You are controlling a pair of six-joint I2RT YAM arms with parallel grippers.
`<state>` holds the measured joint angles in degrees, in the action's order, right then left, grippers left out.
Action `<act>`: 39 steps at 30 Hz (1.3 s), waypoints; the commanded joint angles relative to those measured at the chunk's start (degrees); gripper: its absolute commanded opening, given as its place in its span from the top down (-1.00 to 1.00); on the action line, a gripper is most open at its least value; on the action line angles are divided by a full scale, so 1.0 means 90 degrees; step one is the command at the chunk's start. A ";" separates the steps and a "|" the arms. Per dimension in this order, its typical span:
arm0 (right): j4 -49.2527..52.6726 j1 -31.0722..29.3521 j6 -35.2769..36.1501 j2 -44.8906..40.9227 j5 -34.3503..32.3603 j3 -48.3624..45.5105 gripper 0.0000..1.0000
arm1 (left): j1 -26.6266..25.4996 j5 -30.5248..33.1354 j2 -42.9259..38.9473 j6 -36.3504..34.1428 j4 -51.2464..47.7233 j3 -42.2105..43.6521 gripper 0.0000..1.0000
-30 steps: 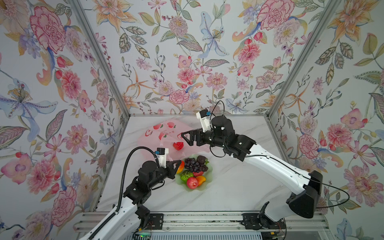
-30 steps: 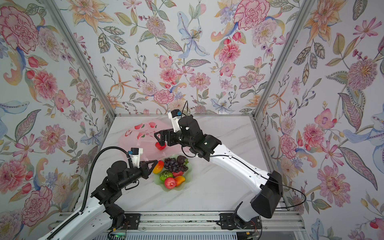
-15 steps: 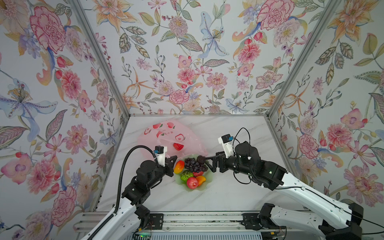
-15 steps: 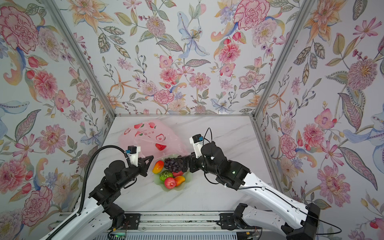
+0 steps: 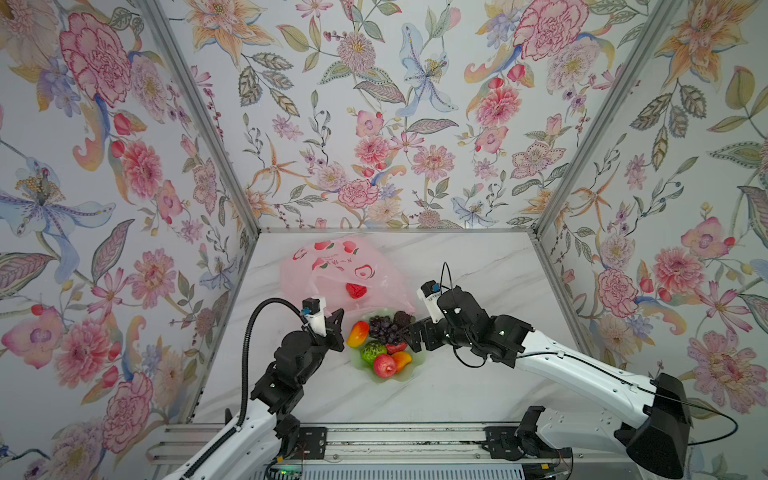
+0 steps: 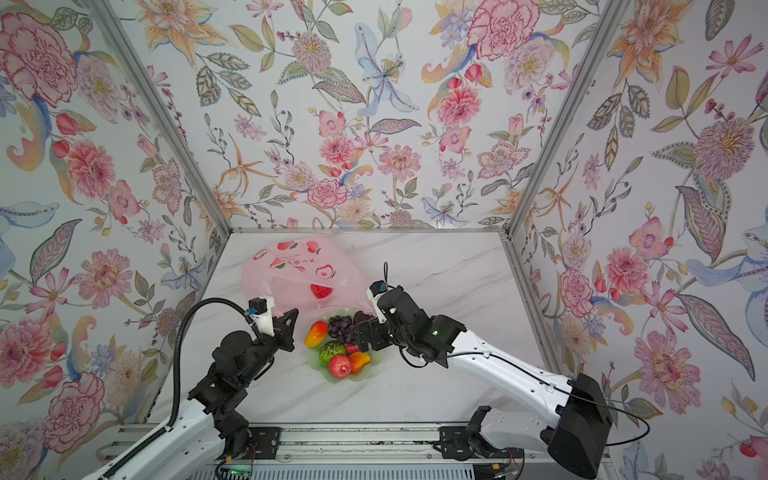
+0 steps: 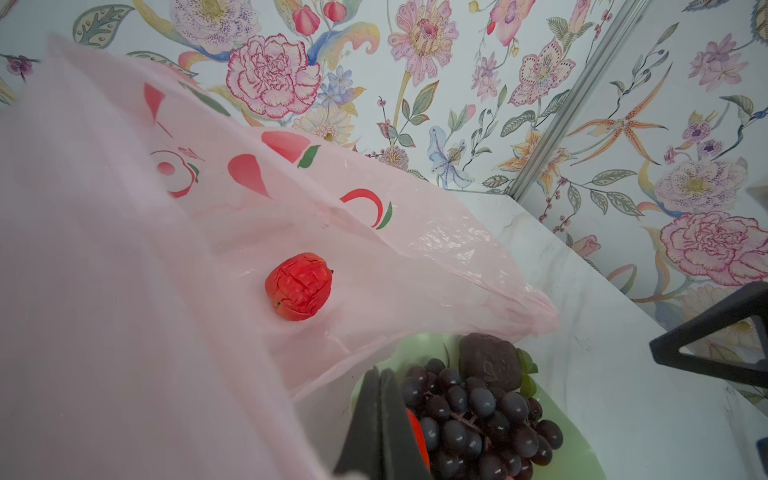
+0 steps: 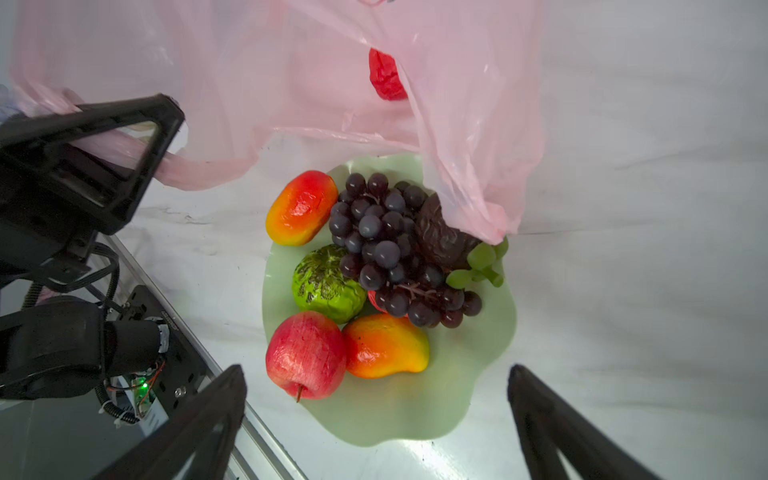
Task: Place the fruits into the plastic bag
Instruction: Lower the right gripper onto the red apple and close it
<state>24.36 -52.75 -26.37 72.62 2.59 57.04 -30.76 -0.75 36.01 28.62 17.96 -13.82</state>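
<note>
The flap (image 8: 481, 152) hangs limp at the bag's opening, so I expect the bag's upper film (image 5: 345, 262) to drape over my right gripper when I carry the red apple in.
The pale pink plastic bag (image 5: 332, 270) (image 6: 291, 270) lies at the back left with one red fruit (image 5: 356, 290) (image 7: 299, 286) inside it. My left gripper (image 5: 338, 318) (image 7: 380, 374) is shut on the bag's near edge, and pink film drapes close past its camera. On the green plate (image 5: 405, 374) (image 8: 415, 407) lie two mangoes (image 8: 301, 208), a grape bunch (image 8: 382, 237), a dark maroon fruit (image 8: 440, 237), a bumpy green fruit (image 8: 324, 286) and a red apple (image 8: 305, 353). Above the plate's right side, my right gripper (image 5: 409, 334) (image 8: 376, 370) is open and holds nothing.
A loose flap of the bag (image 8: 478, 166) hangs over the plate's far edge and the maroon fruit. Floral walls enclose the marble table (image 5: 478, 266) on three sides. The metal rail (image 5: 374, 436) runs along the front edge.
My right gripper, open throughout, swung from over the bag back to above the plate. My left gripper closed at the bag's near edge.
</note>
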 commanded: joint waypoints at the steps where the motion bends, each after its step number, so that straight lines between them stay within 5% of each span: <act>1: 0.0019 0.0013 0.0129 0.0430 0.0341 0.0354 -0.98 | -0.0058 0.0142 -0.0061 -0.0238 0.0568 0.0230 1.00; 10: 0.0136 -0.0325 0.0348 0.1507 0.0420 0.0812 -0.91 | -0.0063 0.0383 -0.0156 -0.0455 0.0481 -0.0021 1.00; 30: 0.0262 -0.1225 -0.0333 0.2224 0.0139 0.0944 -0.66 | -0.0205 0.0963 -0.0248 -0.0262 0.0690 0.0617 1.00; 39: 0.0300 -0.1243 -0.0326 0.2738 0.0234 0.1176 -0.54 | -0.0257 0.0793 0.0389 -0.0367 0.0852 0.0423 1.00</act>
<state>26.35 -63.44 -28.86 95.90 4.95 66.02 -32.08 6.44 38.44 25.91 24.21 -8.95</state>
